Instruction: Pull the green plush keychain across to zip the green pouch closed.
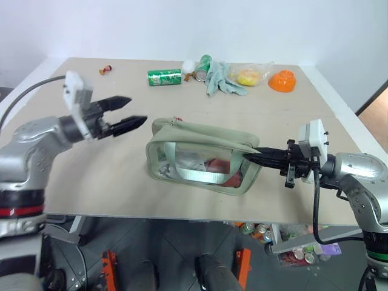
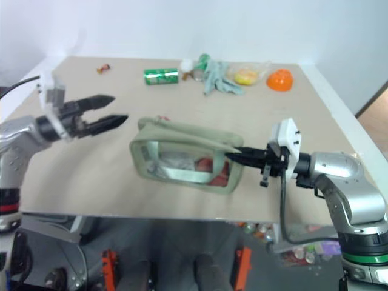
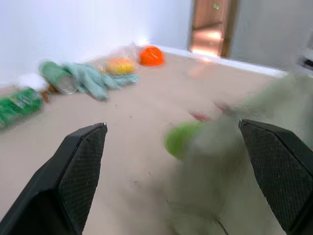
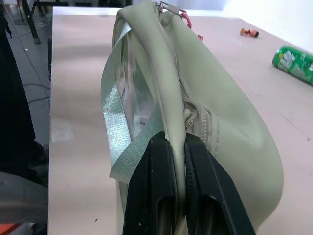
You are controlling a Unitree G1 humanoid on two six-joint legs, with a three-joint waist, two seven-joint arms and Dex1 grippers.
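Note:
The green plush keychain (image 3: 181, 139) is hanging down behind the green pouch, so next my left gripper takes it and puts it on the pouch's top (image 1: 191, 130) before it pulls.
The green pouch (image 1: 203, 157) lies on the tan table (image 1: 103, 176), its long side across my view, with a clear side panel and a pale webbing handle facing me. My right gripper (image 1: 250, 156) is shut on the fabric at the pouch's right end, and the right wrist view shows its fingers (image 4: 161, 161) pinching the top seam beside the zipper. The green plush keychain (image 3: 180, 139) hangs at the pouch's far left end, and its red-pink cord (image 4: 183, 13) sits at the zipper pull. My left gripper (image 1: 132, 113) hovers open just left of that end, not touching it.
Along the table's back edge lie a green soda can (image 1: 164, 77), a second can (image 1: 204, 62), a pale teal glove (image 1: 221, 79), a plastic bag holding something yellow (image 1: 248, 76), an orange bowl (image 1: 282, 80) and a small red toy (image 1: 106, 70). The table's front edge runs just below the pouch.

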